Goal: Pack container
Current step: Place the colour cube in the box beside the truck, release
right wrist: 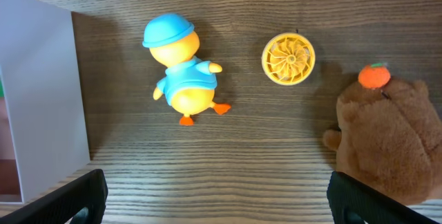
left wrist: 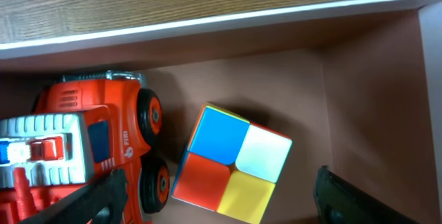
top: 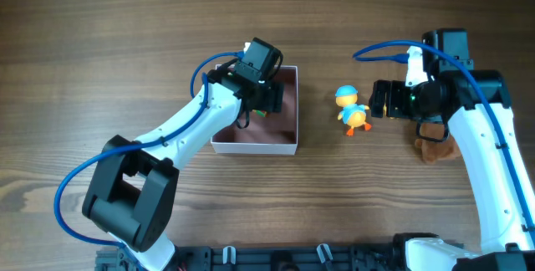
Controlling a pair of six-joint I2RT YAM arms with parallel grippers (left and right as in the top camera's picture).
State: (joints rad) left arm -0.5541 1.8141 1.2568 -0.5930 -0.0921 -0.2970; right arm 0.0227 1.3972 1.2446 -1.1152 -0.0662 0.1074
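The colour cube (left wrist: 232, 163) is crooked next to the red toy truck, so my left gripper should close and push the cube's free side (left wrist: 277, 177) to line the cube up straight against the truck.
The container (top: 251, 147) is a square shallow box with white walls and a dusty-pink inside, left of the table's centre. My left gripper (top: 267, 102) hangs open over its far part. The left wrist view shows the pink floor (left wrist: 359, 99) with a red toy truck (left wrist: 90, 148) and a small colour cube (left wrist: 231, 162) lying on it. The open left jaws (left wrist: 221, 207) hold nothing. My right gripper (top: 380, 99) is open and empty above the table (right wrist: 217, 203), just right of a yellow duck toy with a blue cap (top: 353, 110) (right wrist: 181, 72).
A yellow round disc (right wrist: 288, 59) lies beside the duck. A brown plush bear (top: 435, 147) (right wrist: 394, 141) with an orange on its head lies under the right arm. The container's white wall (right wrist: 41, 99) shows at the left of the right wrist view.
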